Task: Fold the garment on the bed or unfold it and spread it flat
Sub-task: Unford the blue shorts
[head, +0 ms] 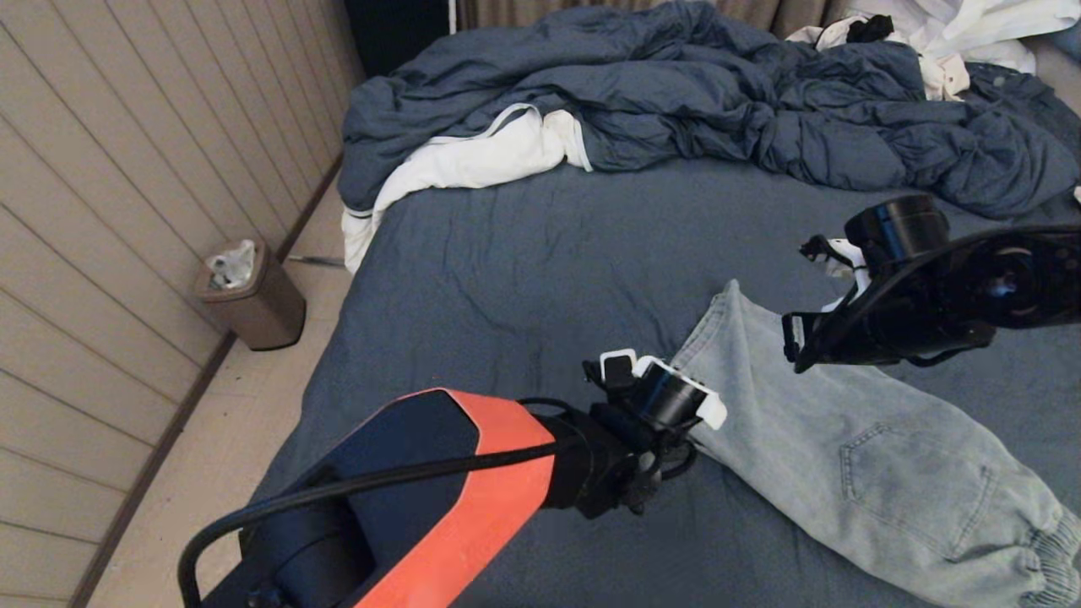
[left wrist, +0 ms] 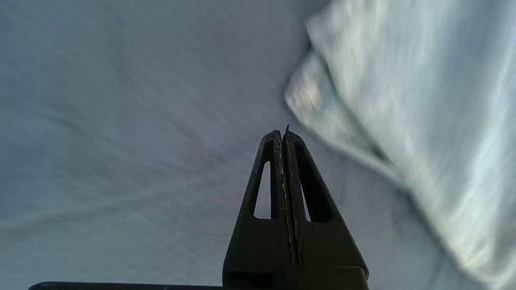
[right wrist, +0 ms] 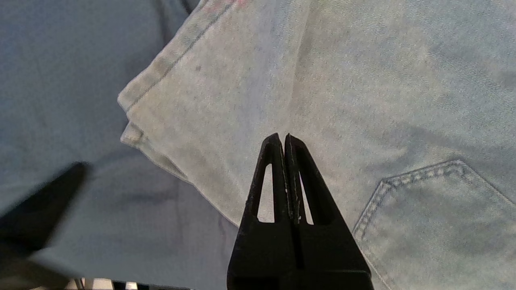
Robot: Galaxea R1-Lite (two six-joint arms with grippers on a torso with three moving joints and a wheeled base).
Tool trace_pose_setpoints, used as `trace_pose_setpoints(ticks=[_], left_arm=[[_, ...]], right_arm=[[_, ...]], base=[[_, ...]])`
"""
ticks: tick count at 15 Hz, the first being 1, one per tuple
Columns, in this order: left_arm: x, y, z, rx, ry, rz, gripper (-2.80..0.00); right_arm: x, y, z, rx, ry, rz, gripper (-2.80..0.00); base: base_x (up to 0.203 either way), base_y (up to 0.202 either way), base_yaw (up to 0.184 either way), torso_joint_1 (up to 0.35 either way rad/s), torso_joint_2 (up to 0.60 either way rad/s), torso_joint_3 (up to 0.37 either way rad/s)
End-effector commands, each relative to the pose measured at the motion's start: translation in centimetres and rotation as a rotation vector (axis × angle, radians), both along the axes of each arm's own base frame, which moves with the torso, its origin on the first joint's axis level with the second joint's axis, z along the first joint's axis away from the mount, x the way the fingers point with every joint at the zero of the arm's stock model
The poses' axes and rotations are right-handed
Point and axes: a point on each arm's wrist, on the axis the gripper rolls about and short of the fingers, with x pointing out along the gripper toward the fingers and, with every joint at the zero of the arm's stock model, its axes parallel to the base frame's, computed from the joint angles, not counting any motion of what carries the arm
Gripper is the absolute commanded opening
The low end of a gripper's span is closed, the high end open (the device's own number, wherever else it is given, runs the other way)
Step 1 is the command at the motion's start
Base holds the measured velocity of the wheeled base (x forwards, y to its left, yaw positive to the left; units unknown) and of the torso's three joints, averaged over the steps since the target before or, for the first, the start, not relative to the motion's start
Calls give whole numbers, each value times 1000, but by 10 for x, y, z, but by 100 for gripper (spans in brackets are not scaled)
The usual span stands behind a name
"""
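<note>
The robot's left gripper crowds the hem corner of the shorts (head: 861, 446), which lie off-centre, so it should move away while the right gripper pulls that corner (right wrist: 130, 113) toward the middle.
The light blue denim-look shorts (head: 853, 431) lie folded on the dark blue bed (head: 524, 253), at the near right. Their back patch pocket (head: 916, 481) faces up and the ribbed waistband (head: 1056, 549) lies at the bottom right. My left gripper (left wrist: 283, 132) is shut and empty. It hangs over bare sheet just left of the shorts' leg hem (left wrist: 318, 100). My right gripper (head: 795, 355) (right wrist: 284, 137) is also shut and empty. It hovers above the shorts' leg (right wrist: 322, 80), near the pocket stitching (right wrist: 403, 181).
A rumpled dark blue duvet (head: 718, 93) covers the far side of the bed, with a white cloth (head: 473, 160) poking out from under it at the left. More white clothing (head: 954, 34) lies at the far right. A brown bin (head: 253, 295) stands on the floor by the wall.
</note>
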Motion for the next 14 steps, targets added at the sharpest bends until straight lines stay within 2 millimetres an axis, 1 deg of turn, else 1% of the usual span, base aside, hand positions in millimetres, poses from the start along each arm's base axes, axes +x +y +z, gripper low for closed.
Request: trace_pose_setpoints(ticks=[1,3,4,6,7,8,9,11,13,14], left_arm=[[0,-4,-15,10,7,-4,-280],[1,-6,-15,-12,4,-18,-280],[1,-6,-13,-19,3,-16,-280],[2,-3,-1,-37,-11,2,-280],[4,1,9,-47,-20,19,-280],[11,11,20,-63,-24,53,-280],[14,19,29,-74,-21,73,-280],[10,36,48,-82,-16,96,-280],[5,61,69,-82,-12,118,-280],[5,78,74,-77,-7,137,-280]], right_arm=[[-8,-1,5,3,-10,1,-280],[-11,0,5,1,-7,7,-280],[-12,2,1,0,5,15,-280],[-9,5,-11,-5,42,24,-280],[-4,7,-19,-7,66,28,-280],[3,9,-31,-11,99,31,-4],[11,10,-42,-15,128,35,0],[26,20,-63,-30,180,66,0],[37,40,-75,-50,197,132,0],[40,50,-76,-54,194,158,0]], base=[[0,0,0,0,0,0],[0,0,0,0,0,0],[0,0,0,0,0,0],[0,0,0,0,0,0],[0,0,0,0,0,0],[0,0,0,0,0,0],[0,0,0,0,0,0],[0,0,0,0,0,0],[0,0,0,0,0,0],[0,0,0,0,0,0]])
